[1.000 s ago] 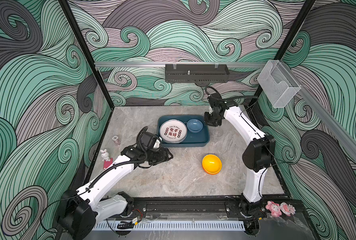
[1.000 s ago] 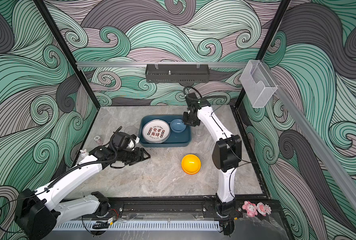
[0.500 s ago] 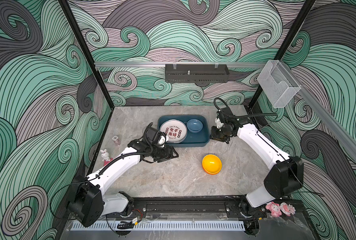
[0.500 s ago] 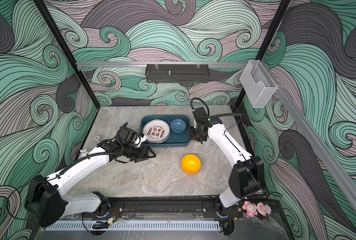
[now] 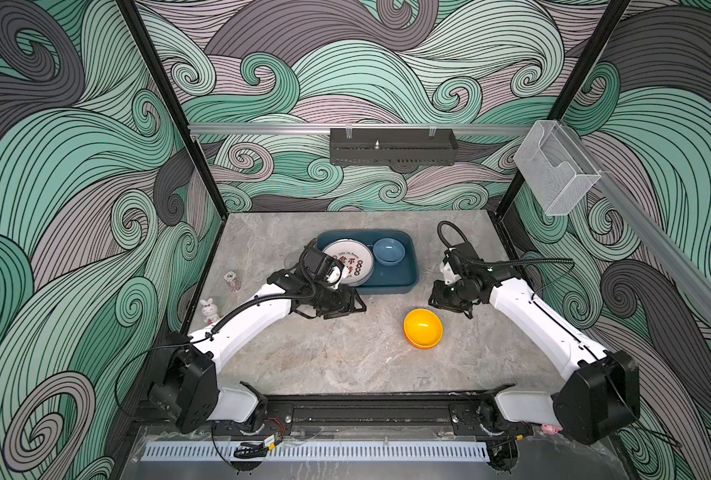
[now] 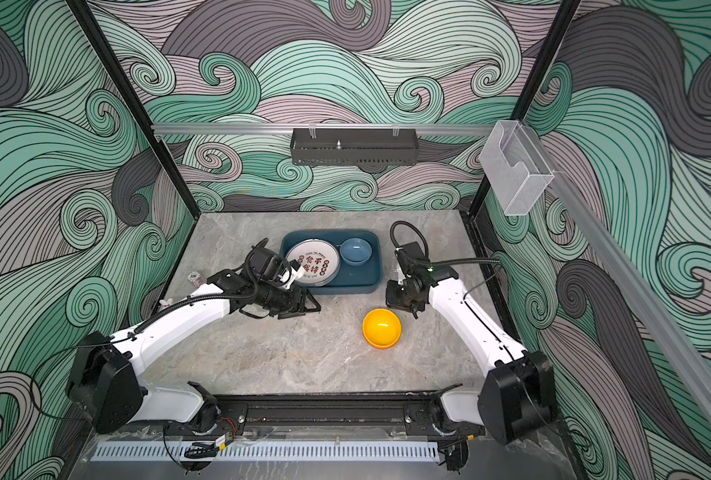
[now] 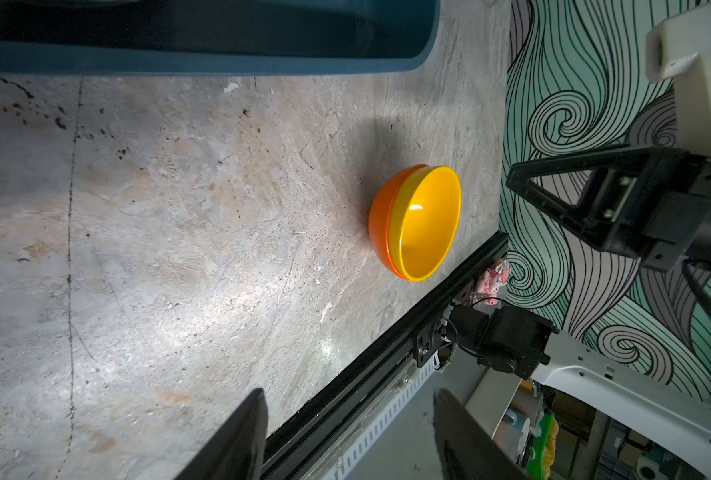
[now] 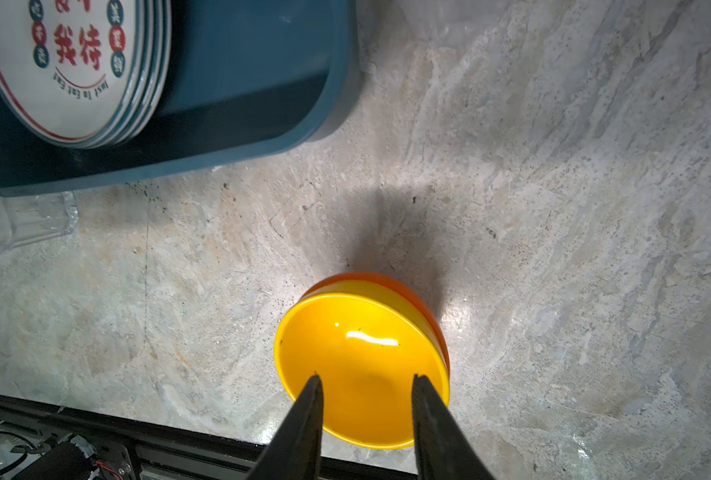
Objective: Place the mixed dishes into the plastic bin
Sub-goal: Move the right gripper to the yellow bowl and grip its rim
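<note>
The yellow bowl [image 5: 423, 326] has its rim above the orange bowl's edge [image 8: 397, 283], so I expect it to come free and leave the orange bowl in place when the robot lifts.
The dark teal plastic bin [image 5: 387, 287] [image 6: 347, 286] stands at mid-table and holds a stack of white printed plates [image 5: 354, 261] [image 8: 67, 79] and a blue bowl [image 5: 388, 250]. A yellow bowl nested in an orange one [image 5: 423, 328] [image 7: 422, 230] [image 8: 362, 357] sits on the table in front of the bin's right end. My right gripper [image 5: 449, 305] [image 8: 366, 382] hovers just above and beside this bowl, open and empty. My left gripper [image 5: 356, 305] [image 7: 345, 415] is open and empty in front of the bin's left end. A clear tumbler [image 8: 40, 216] stands by the bin's left side.
A white rabbit figurine [image 5: 209, 309] and a small patterned cup [image 5: 232, 280] stand near the left wall. A black perforated tray [image 5: 391, 147] hangs on the back wall and a white wire-mesh basket [image 5: 555, 172] on the right rail. The black front rail [image 7: 387, 349] bounds the table.
The right arm has swung from the bin's back right corner forward to the yellow bowl. The left arm has reached rightward along the bin's front.
</note>
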`<action>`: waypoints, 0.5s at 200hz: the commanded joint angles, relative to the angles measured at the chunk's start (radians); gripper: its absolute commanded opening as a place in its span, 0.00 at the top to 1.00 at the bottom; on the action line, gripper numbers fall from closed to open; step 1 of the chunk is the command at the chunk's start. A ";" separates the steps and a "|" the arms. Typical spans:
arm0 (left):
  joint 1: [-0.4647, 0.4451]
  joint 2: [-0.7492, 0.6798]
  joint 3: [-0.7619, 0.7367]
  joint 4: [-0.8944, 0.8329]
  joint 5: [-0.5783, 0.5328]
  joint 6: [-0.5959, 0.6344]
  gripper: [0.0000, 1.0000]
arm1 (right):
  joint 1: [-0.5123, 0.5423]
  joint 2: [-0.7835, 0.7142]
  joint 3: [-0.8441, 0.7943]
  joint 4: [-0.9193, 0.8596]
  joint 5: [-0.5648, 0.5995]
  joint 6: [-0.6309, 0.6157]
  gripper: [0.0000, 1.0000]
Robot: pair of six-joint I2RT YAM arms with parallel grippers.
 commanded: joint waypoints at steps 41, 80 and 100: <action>-0.062 0.071 0.058 -0.001 0.005 0.019 0.35 | -0.009 -0.052 -0.093 -0.011 -0.003 0.002 0.61; -0.079 0.089 0.059 -0.001 -0.007 0.017 0.36 | -0.008 -0.058 -0.137 -0.015 0.021 0.007 0.61; -0.083 0.097 0.054 0.001 -0.009 0.014 0.36 | -0.008 -0.051 -0.152 -0.016 0.031 0.014 0.62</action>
